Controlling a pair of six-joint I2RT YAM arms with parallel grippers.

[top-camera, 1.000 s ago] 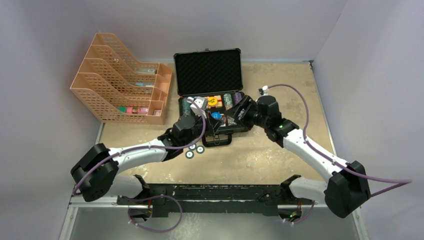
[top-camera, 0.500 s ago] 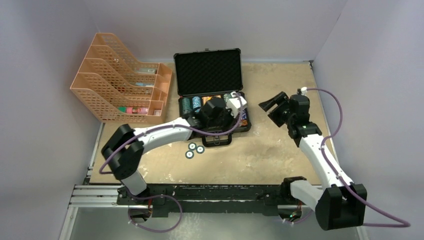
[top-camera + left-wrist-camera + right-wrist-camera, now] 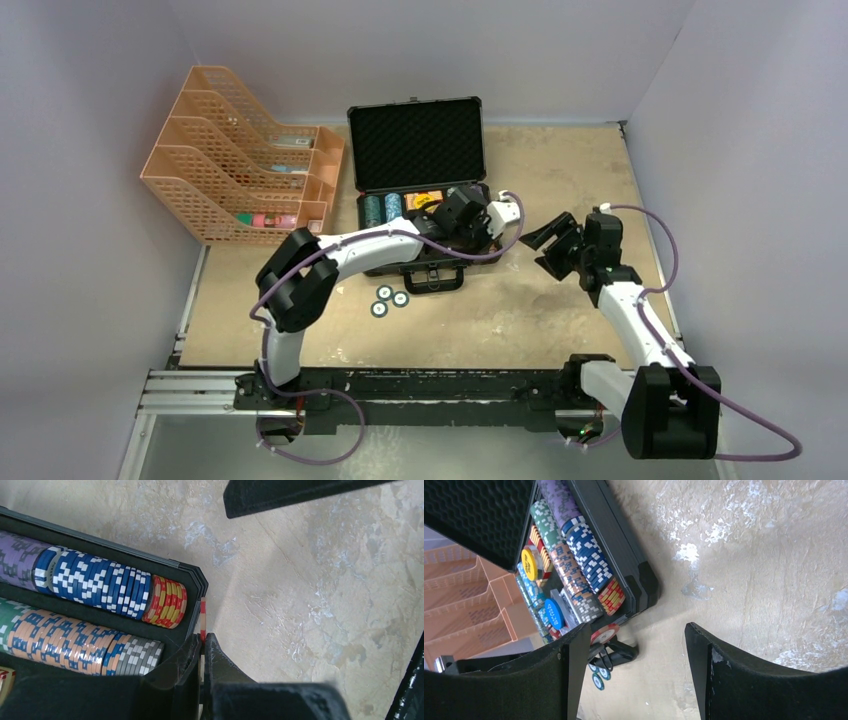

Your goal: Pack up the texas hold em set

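Observation:
The robot's left arm reaches across the case, so next the left gripper sets down its chip and moves away before the right gripper goes for the loose chips (image 3: 386, 300).
The black case (image 3: 428, 262) lies open with its foam lid (image 3: 415, 143) raised, and rows of coloured chips (image 3: 95, 582) fill the tray. My left gripper (image 3: 204, 640) is shut on a red-and-white chip (image 3: 203, 615) held edge-on just outside the case's right front corner (image 3: 197, 580). The chip also shows in the right wrist view (image 3: 605, 633). My right gripper (image 3: 636, 627) is open and empty over bare table to the right of the case (image 3: 644, 580); it also shows in the top view (image 3: 550, 240). Three loose chips (image 3: 390, 298) lie to the left of the case handle. The card deck shows in the tray by the blue disc.
An orange mesh file organiser (image 3: 240, 160) stands to the left of the case. Yellow (image 3: 529, 558) and blue (image 3: 553, 612) discs sit in the tray. Grey walls close in the table on three sides.
My left gripper has swung right across the case to its right front corner. My right gripper has pulled back from over the case to the table on its right.

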